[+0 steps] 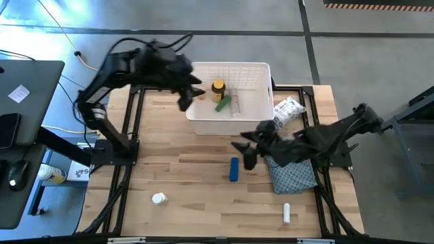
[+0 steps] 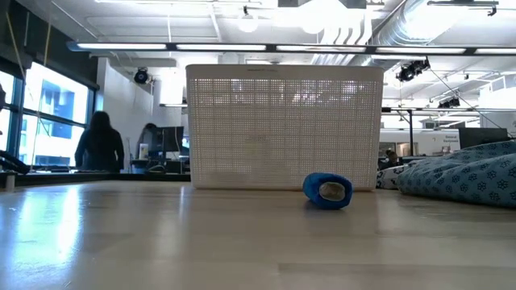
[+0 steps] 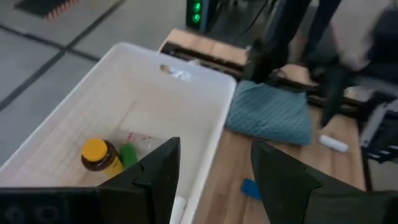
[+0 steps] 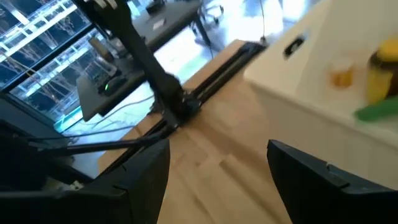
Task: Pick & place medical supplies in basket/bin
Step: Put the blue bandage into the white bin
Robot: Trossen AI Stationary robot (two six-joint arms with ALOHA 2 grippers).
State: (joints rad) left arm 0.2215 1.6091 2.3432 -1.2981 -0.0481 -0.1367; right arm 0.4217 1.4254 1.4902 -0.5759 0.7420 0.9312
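Note:
The blue oblong piece [image 1: 234,169] sits free of the bin and cloth, so the robot's right gripper should continue toward it until the open fingers are around its long sides.
The white lattice bin [image 1: 254,74] stands at the table's far middle. Inside it lie an amber bottle with a yellow cap [image 1: 218,90], a green piece [image 1: 223,104] and a white tube [image 1: 236,103]. My left gripper [image 1: 188,95] hovers open and empty over the bin's left rim [image 3: 216,149]. My right gripper [image 1: 245,152] is open and empty in front of the bin's near wall [image 4: 217,149], high above the table, where a blue oblong piece [image 1: 234,169] lies [image 2: 327,191]. A crinkly white packet [image 1: 288,110] rests right of the bin.
A white pill bottle [image 1: 159,198] and a white tube [image 1: 287,213] lie near the table's near edge. The blue-grey patterned cloth [image 1: 293,173] lies under my right arm. Bare wood shows on the table's left half. People stand in the room beyond [image 2: 99,145].

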